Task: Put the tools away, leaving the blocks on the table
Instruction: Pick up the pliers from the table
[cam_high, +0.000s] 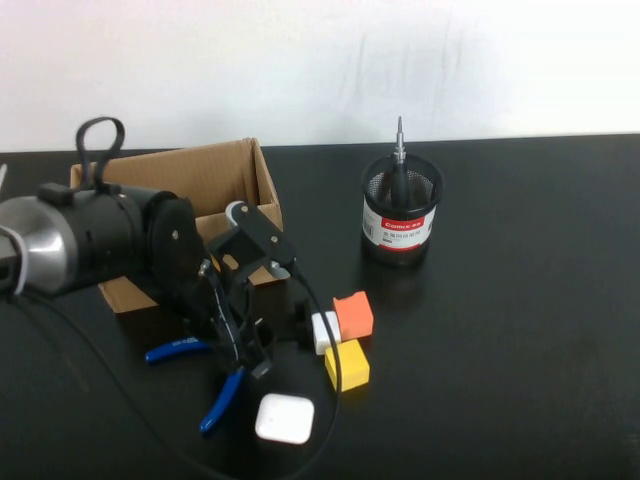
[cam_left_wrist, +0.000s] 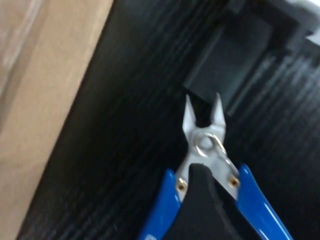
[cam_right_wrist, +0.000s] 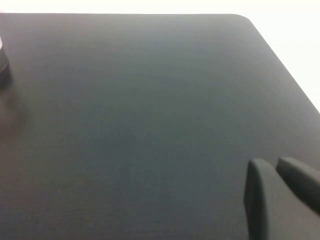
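The pliers' steel head (cam_left_wrist: 205, 141) sits clear of the cardboard box, so my left gripper should keep gently working a finger into the gap (cam_left_wrist: 142, 140) until both fingers straddle that head.
The blue-handled pliers (cam_high: 222, 398) lie on the black table (cam_high: 500, 380) in front of the cardboard box, handles splayed. In the left wrist view their steel head (cam_left_wrist: 202, 135) points away, blue handles either side. My left gripper (cam_high: 248, 345) is low over the pliers near their pivot. The black-handled screwdriver (cam_high: 398, 165) stands in the mesh cup (cam_high: 401, 215). The orange block (cam_high: 353, 314), white block (cam_high: 325, 332) and yellow block (cam_high: 347, 364) sit together right of the gripper. My right gripper (cam_right_wrist: 272, 165) is shut and empty above bare table. The scissors are out of view.
An open cardboard box (cam_high: 215, 180) stands at the back left, behind the left arm. A white rounded-square case (cam_high: 284, 418) lies near the front edge, beside one pliers handle. A small black object (cam_high: 300, 318) sits against the white block. The table's right third is bare.
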